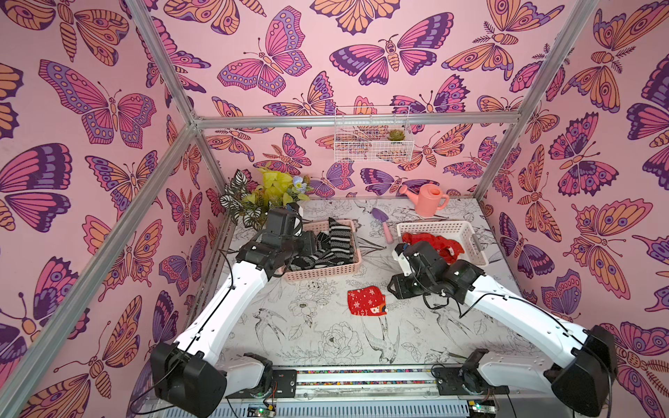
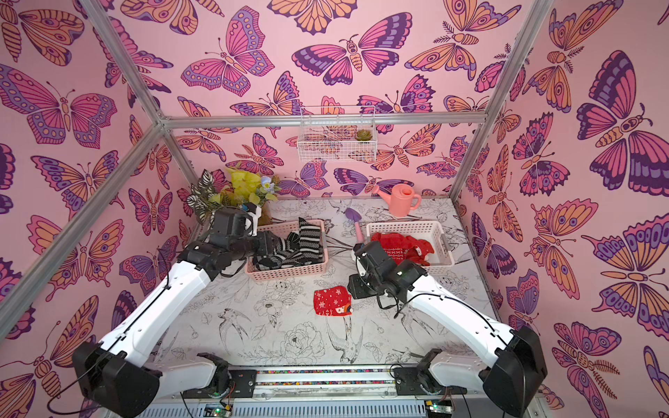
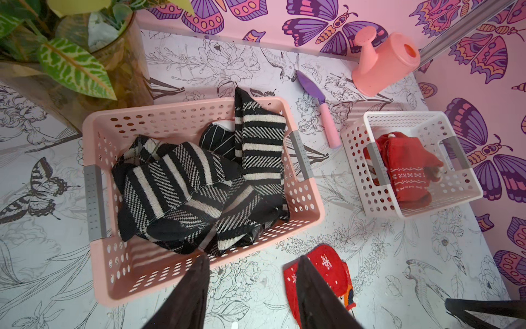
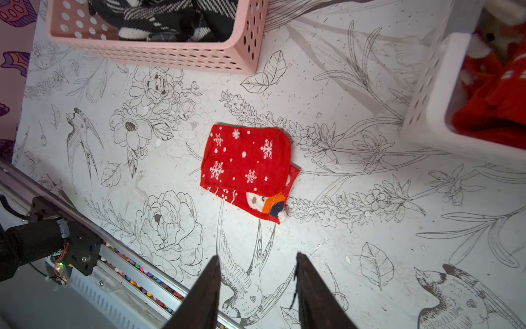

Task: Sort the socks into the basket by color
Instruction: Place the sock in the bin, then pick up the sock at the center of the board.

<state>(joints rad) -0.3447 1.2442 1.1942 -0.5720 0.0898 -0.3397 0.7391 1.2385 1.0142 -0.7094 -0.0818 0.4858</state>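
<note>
My right gripper should stay open and keep moving to the sock's edge farthest from the white basket, then close there, as the red sock (image 1: 366, 301) lies clear of both baskets.
Several black-and-white striped socks (image 3: 199, 182) lie heaped in the pink basket (image 3: 94, 134), seen in both top views (image 1: 318, 273) (image 2: 289, 271). Red socks (image 3: 404, 168) fill the white basket (image 3: 355, 176) (image 1: 434, 226). One folded red sock with white snowflakes (image 4: 246, 162) (image 1: 366, 301) (image 2: 332, 301) lies flat on the table between the arms. My left gripper (image 3: 253, 257) hovers over the pink basket's near rim, open and empty. My right gripper (image 4: 257, 255) hangs open above the table, a short way from the lone red sock, holding nothing.
A potted plant (image 1: 260, 195) stands at the back left behind the pink basket. A pink watering can (image 1: 427, 199) sits at the back. A purple and pink trowel (image 1: 383, 224) lies between the baskets. A wire shelf (image 1: 373, 134) hangs on the back wall.
</note>
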